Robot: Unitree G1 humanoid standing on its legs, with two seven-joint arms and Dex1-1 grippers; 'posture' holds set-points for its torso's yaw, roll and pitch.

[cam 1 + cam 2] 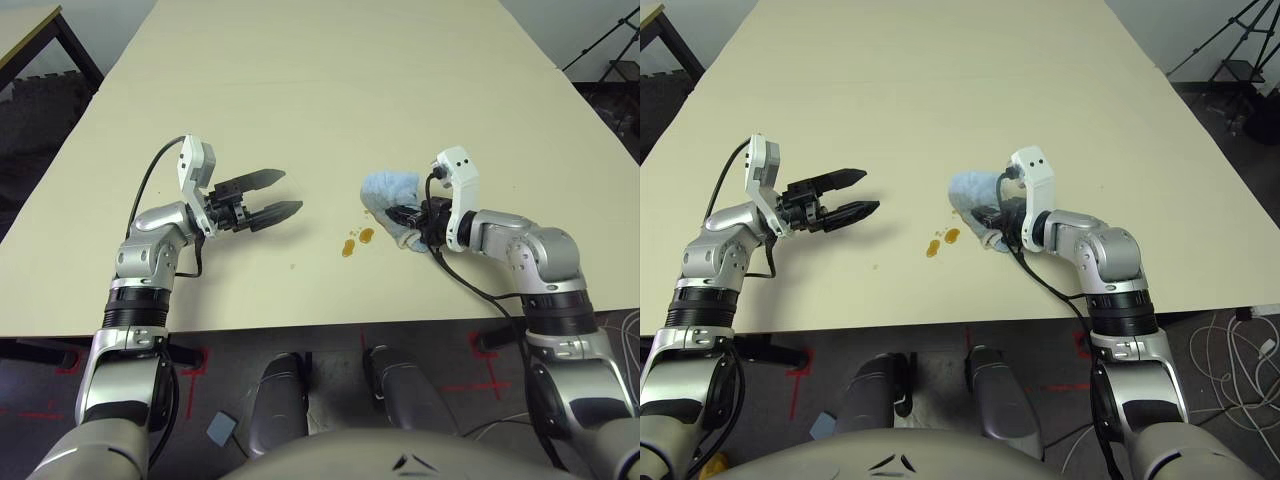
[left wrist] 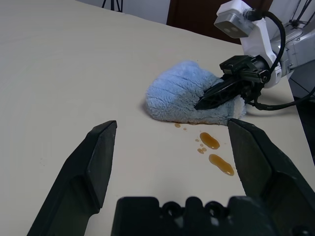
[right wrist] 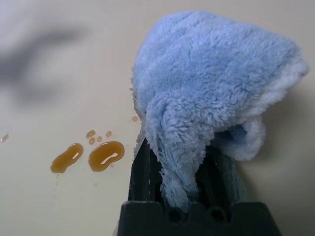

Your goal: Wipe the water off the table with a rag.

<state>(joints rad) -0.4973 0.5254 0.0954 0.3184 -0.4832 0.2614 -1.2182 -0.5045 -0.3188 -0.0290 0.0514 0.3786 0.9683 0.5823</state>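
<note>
The amber-brown blots (image 1: 366, 235) are past the rag's edge, toward my left gripper. So my right gripper should go back and wipe the rag across the blots (image 1: 348, 247).
The light blue rag (image 1: 388, 190) lies bunched on the pale cream table (image 1: 330, 90), and my right gripper (image 1: 408, 216) is shut on its near edge. The pinched fold (image 3: 173, 162) sits between the black fingers (image 3: 140, 172). Two amber-brown blots of liquid (image 1: 357, 241) lie on the table just left of the rag, with tiny drops (image 3: 97, 136) beside them; the same blots (image 2: 215, 151) show in the left wrist view. My left gripper (image 1: 276, 196) hovers open well to the left of the liquid, nothing between its fingers (image 2: 96, 157).
A tiny brown speck (image 1: 292, 266) lies on the table nearer the front edge. A smaller tabletop with a yellowish edge (image 1: 30, 35) stands at the far left. A tripod (image 1: 1230, 45) stands off the table's right side.
</note>
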